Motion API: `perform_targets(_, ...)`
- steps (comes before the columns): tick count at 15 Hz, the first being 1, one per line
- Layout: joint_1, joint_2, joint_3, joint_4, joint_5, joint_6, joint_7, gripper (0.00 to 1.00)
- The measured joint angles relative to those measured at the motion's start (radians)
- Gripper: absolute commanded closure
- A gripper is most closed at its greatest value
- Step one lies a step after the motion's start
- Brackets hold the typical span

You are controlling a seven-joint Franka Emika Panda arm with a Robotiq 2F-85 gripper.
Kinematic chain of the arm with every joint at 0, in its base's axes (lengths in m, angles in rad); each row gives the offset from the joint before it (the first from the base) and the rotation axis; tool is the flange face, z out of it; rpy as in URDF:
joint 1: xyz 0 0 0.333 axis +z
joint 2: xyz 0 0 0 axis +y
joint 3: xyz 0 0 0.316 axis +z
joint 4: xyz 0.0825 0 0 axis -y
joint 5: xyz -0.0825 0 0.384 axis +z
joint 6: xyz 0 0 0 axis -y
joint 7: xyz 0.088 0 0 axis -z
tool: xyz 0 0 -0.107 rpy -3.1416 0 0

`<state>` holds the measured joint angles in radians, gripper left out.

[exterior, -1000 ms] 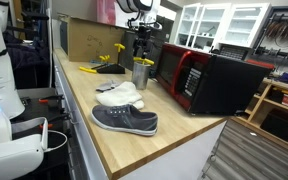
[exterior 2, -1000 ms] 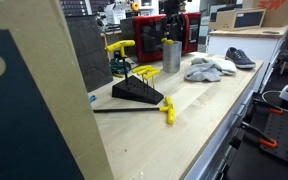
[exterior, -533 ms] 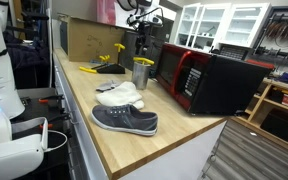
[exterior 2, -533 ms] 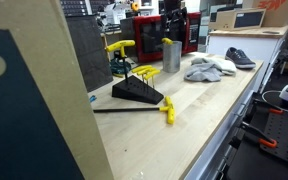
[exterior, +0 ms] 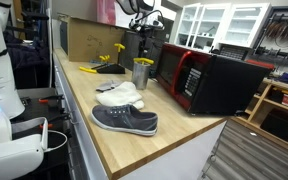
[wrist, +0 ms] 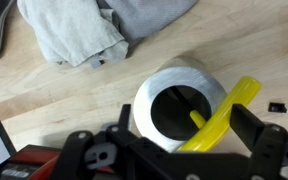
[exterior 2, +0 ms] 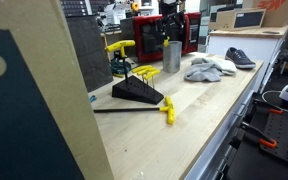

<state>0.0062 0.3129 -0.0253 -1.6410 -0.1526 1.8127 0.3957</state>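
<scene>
I should move and turn my gripper until its open fingers are squarely on both sides of the grip [wrist: 212, 130], because the yellow tool's handle [wrist: 224, 112] slants under one of its fingers.
A silver metal cup [wrist: 162, 88] stands on the wooden counter [exterior: 174, 125], seen from straight above in the wrist view. It also shows in both exterior views [exterior: 140, 74] [exterior 2: 171, 57]. A yellow L-shaped tool [wrist: 227, 108] leans on the cup's rim with its stem down inside. My gripper [wrist: 184, 122] hangs right above the cup [exterior: 140, 40] [exterior 2: 170, 22]. Its two black fingers stand wide apart on either side of the cup's mouth, open. I cannot tell whether the right finger touches the yellow tool.
A grey cloth [wrist: 74, 35] [exterior: 119, 95] and a grey shoe [exterior: 124, 120] [exterior 2: 239, 57] lie near the cup. A red and black microwave [exterior: 209, 80] stands beside it. A black stand of yellow hex keys [exterior 2: 139, 90], a loose yellow tool [exterior 2: 168, 111] and a cardboard box [exterior: 89, 38] are also on the counter.
My gripper has shifted a little sideways above the cup. The cup, cloth and shoe have not moved.
</scene>
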Motion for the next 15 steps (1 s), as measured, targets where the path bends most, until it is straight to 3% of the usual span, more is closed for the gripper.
perform_targets(8, 0.000, -0.012, -0.018, 0.075, 0.018, -0.035, 0.046, 0.00)
perform_targets(15, 0.040, 0.051, -0.021, 0.125, 0.027, -0.143, 0.322, 0.00)
